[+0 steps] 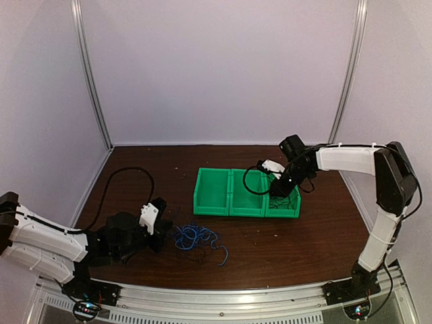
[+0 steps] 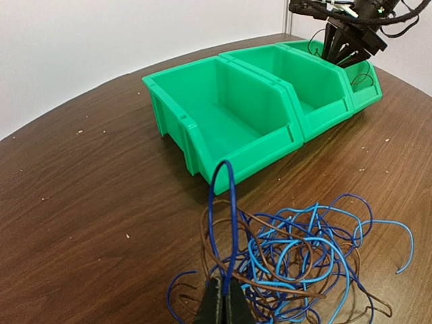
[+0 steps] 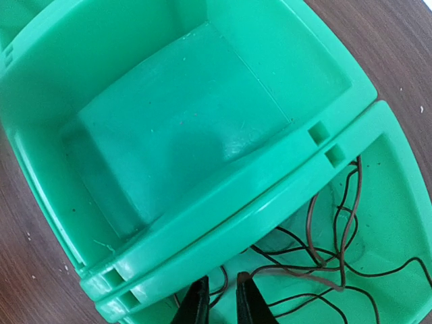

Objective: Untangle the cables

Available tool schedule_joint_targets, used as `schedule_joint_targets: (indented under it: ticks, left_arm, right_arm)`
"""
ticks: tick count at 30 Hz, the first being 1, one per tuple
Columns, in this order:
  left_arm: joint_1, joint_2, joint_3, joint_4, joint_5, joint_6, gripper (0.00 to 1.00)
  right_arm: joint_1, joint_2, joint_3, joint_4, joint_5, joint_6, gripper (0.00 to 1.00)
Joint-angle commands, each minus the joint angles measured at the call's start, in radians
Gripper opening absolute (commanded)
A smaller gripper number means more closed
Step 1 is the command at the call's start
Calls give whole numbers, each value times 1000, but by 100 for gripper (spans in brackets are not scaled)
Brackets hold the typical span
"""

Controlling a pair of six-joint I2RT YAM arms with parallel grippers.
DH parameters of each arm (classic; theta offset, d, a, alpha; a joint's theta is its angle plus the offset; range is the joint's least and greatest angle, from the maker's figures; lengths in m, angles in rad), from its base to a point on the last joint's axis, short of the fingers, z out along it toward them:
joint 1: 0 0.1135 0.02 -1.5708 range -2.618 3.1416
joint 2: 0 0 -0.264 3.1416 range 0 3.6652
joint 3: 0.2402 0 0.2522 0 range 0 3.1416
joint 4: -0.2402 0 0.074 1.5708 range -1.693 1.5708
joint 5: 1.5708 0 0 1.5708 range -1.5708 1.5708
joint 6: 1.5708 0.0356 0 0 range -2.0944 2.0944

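With a dark blue loop (image 2: 233,219) in its fingers and brown cable still across the tangle, my left gripper next opens and pulls the brown loop (image 2: 204,231) up first.
A tangle of light blue, dark blue and brown cables (image 1: 194,237) (image 2: 304,250) lies on the dark table in front of the green bins. My left gripper (image 1: 160,226) (image 2: 223,297) is low at the tangle's left edge. It is shut on a dark blue cable loop (image 2: 231,202) that stands up from its fingertips. My right gripper (image 1: 282,187) (image 3: 220,291) hangs over the rightmost bin (image 3: 378,182), jaws a little apart and gripping nothing. Thin dark and brown cables (image 3: 337,260) lie in that bin below it, and one brown end touches the right fingertip.
Three green bins (image 1: 214,202) stand joined in a row at mid-table; the left and middle bin (image 3: 182,115) hold nothing that I can see. A thick black arm cable (image 1: 128,174) curves over the table's left side. White walls enclose the back and sides.
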Motion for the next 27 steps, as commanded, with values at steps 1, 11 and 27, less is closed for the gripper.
schedule_joint_targets:
  ticks: [1,11,27]
  left_arm:
    - [5,-16,-6,37,1,-8,0]
    - [5,-97,16,-33,8,27,0]
    - [6,-312,122,-306,-35,-71,49]
  right_arm:
    - [10,-20,48,-68,57,15,27]
    - [11,-225,56,-181,53,-38,37]
    - [252,-137,78,71,-266,-121,35]
